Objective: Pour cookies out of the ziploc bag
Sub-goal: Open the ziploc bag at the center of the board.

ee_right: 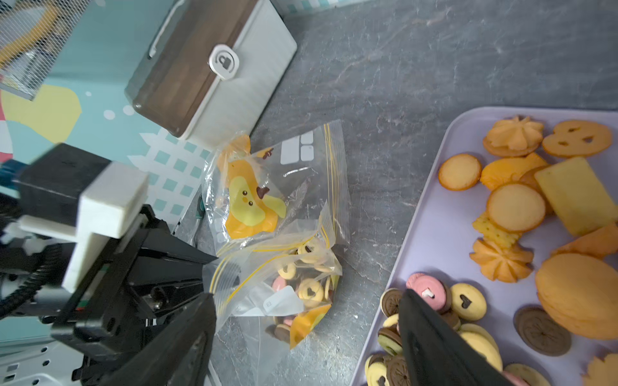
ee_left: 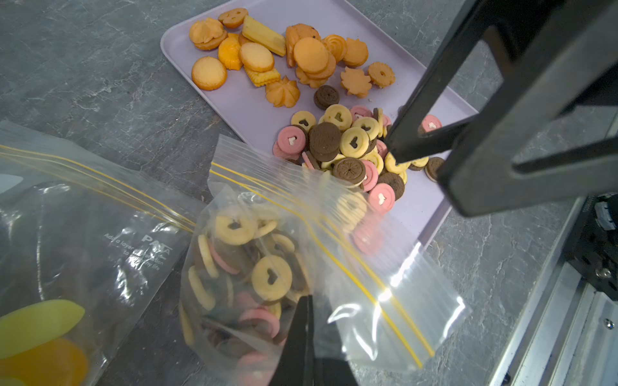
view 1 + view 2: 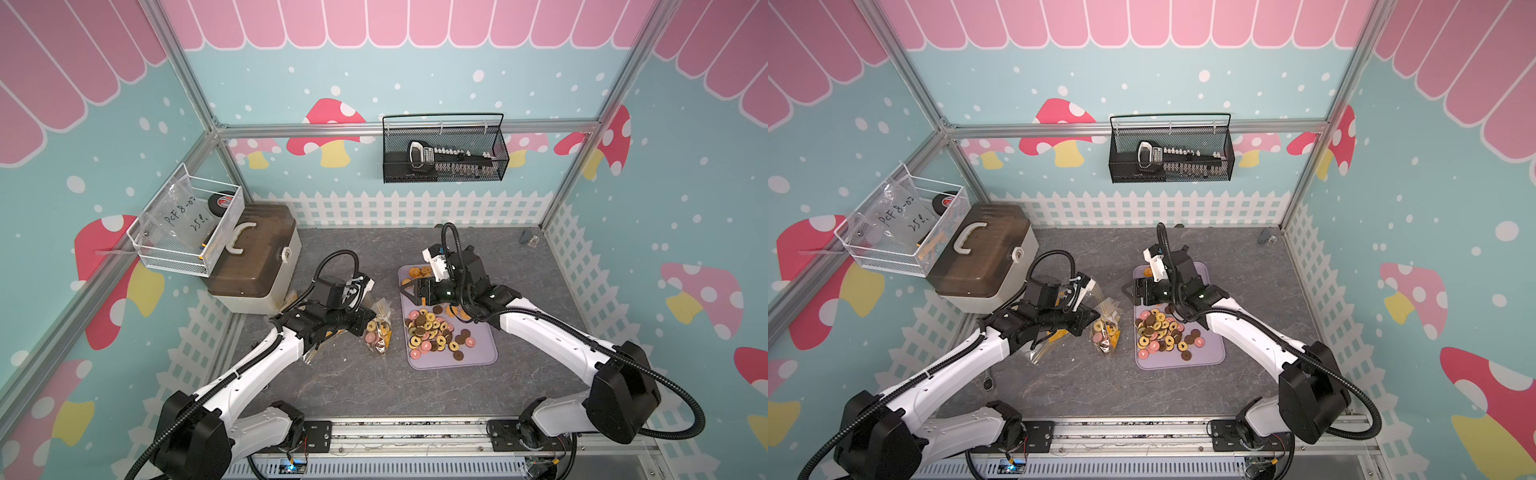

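The robot's left gripper pinches the bag by its zip line and cookies lie in the bag's bottom [image 1: 310, 290], so the robot's right gripper should take over the bag opening's near corner [image 1: 222, 301].
A clear ziploc bag [image 3: 378, 330] [image 2: 254, 274] with a yellow zip line hangs from my left gripper, just left of the lilac tray [image 3: 478, 357]. It holds yellow, pink and brown ring cookies [image 1: 309, 290]. My left gripper [image 2: 307, 300] [image 3: 359, 324] is shut on the bag's plastic near its zip line. The bag's mouth [image 2: 334, 200] stops short of the tray's edge. Many cookies [image 3: 436, 334] lie heaped on the tray, with orange ones [image 2: 267, 56] at its far end. My right gripper [image 1: 307, 334] [image 3: 409, 289] hangs open over the tray's left edge, holding nothing.
A second clear bag [image 1: 267, 187] with a yellow print lies under my left arm, beside the first. A brown-lidded box [image 3: 253, 257] and a white wire basket [image 3: 187, 224] stand at the back left. A black mesh basket [image 3: 444, 149] hangs on the back wall.
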### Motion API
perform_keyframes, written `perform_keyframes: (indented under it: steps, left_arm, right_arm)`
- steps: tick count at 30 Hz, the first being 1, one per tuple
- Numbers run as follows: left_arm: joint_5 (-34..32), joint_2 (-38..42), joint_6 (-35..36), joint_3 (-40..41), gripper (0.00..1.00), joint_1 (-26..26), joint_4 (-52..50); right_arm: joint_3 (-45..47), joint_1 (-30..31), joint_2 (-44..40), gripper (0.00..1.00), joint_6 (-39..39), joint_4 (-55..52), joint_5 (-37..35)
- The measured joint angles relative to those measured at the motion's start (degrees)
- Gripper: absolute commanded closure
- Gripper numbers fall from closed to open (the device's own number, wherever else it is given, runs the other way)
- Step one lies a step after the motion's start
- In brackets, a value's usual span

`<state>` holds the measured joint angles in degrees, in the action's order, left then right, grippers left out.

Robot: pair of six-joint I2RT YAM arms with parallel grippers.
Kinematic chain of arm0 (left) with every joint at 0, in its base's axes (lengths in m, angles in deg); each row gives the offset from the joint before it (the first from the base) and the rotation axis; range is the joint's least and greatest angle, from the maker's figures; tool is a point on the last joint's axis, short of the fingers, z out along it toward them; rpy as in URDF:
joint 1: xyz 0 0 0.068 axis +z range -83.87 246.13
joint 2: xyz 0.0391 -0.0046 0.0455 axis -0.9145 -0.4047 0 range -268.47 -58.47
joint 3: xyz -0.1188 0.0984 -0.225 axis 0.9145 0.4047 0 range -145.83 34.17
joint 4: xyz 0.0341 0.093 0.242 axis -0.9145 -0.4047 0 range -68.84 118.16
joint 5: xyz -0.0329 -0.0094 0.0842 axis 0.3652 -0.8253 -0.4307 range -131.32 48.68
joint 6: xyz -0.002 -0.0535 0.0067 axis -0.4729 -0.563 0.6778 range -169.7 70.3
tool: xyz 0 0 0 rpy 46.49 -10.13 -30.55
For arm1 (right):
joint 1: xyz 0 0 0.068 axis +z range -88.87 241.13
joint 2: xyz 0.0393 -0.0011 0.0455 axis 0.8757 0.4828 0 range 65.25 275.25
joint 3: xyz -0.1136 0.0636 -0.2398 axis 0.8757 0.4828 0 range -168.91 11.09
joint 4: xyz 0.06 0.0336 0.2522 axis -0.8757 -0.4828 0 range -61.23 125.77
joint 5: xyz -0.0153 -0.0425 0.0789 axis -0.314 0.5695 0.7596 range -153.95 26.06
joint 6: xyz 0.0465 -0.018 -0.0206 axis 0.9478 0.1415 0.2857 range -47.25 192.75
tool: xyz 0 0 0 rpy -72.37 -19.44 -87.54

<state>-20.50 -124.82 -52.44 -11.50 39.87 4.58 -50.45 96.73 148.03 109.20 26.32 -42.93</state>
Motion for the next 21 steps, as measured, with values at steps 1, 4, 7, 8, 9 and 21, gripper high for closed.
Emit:
perform_keyframes:
  steps: [1, 4, 7, 8, 9, 21]
  left_arm:
    - [-0.28, 0.02, 0.13, 0.00, 1.00, -0.22, 0.02]
    - [-0.70, 0.02, 0.44, 0.00, 1.00, -0.76, 0.00]
    - [-0.85, 0.02, 0.50, 0.00, 1.00, -0.87, 0.00]
    - [-0.94, 0.02, 0.59, 0.00, 1.00, -0.90, 0.02]
    - [-0.98, 0.02, 0.61, 0.00, 1.00, -0.87, 0.02]
    - [-1.07, 0.02, 0.66, 0.00, 1.00, -1.57, 0.02]
  right_arm:
    - [-0.04, 0.00, 0.83, 0.16, -0.02, -1.07, 0.37]
    - [-0.20, 0.02, 3.54, 0.16, -0.28, -3.91, 1.55]
    - [-0.94, 0.09, 6.14, 0.16, -0.68, -5.64, 2.67]
    - [-1.14, 0.15, 6.64, 0.16, -0.85, -5.97, 2.93]
    - [-1.33, 0.28, 6.95, 0.16, -0.94, -6.05, 3.10]
    - [-5.46, 1.11, 8.39, 0.17, -1.79, -6.16, 4.11]
